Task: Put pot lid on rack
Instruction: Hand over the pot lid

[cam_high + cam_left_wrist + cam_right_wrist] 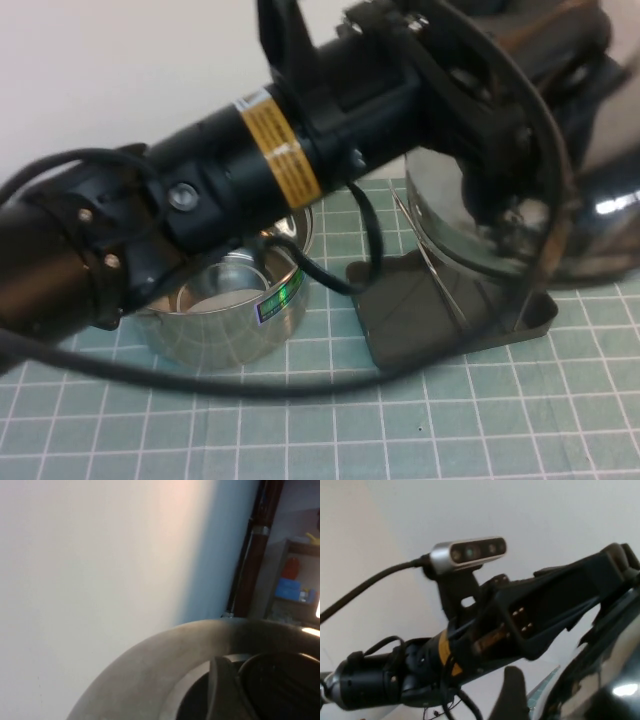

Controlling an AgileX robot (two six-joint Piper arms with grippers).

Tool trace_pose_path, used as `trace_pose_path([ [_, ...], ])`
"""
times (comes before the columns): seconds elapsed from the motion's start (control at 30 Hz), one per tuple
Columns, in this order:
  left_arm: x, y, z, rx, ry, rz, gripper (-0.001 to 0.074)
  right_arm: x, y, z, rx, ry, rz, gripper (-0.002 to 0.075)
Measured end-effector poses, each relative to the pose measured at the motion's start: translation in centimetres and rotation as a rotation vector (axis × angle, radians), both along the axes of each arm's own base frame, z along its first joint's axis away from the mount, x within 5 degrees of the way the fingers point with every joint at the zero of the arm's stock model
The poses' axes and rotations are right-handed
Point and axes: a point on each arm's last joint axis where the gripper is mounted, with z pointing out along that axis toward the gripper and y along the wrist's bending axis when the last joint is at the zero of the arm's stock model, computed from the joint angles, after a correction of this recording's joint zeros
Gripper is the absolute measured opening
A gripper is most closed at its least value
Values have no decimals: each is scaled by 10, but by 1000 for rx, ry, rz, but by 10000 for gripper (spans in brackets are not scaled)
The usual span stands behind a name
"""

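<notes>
My left gripper is on the knob and holds the lid's rim up to my open right gripper, so next my right gripper grabs the lid's rim (554, 696) and lowers the lid into the rack (432, 258).
The pot lid (470, 235) is shiny steel and stands on edge over the rack (400, 320), a dark grey tray with thin wire loops (432, 262). My left arm reaches across from the left. My left gripper (503, 208) is shut on the lid's black knob. In the left wrist view the lid's dome (165, 655) and the knob (282, 687) fill the lower part, with one finger (222, 690) against the knob. My right gripper (535, 700) is beside the lid's shiny surface (605, 680), and in the high view I cannot make it out.
The two-handled steel pot (225, 315) stands left of the rack on the green grid mat (480, 420). A black cable (200, 375) from my left arm hangs in front of the pot. More shiny steel (605, 200) fills the far right edge.
</notes>
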Motion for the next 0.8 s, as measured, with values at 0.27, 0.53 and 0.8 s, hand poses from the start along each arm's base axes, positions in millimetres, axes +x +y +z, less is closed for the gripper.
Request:
trace_pose_path([
  [0.27,-8,-14,-6,52,-98,3,325,18,-1,-8,1,57,-20,150],
  [0.53,-8,-15,-4,41,-89,4,344,19,-1,1,-46,-24,-38,143],
  [0.8,-3,-8,-4,166,-155,141,667,31,-5,16,-120,-135,-113,120],
])
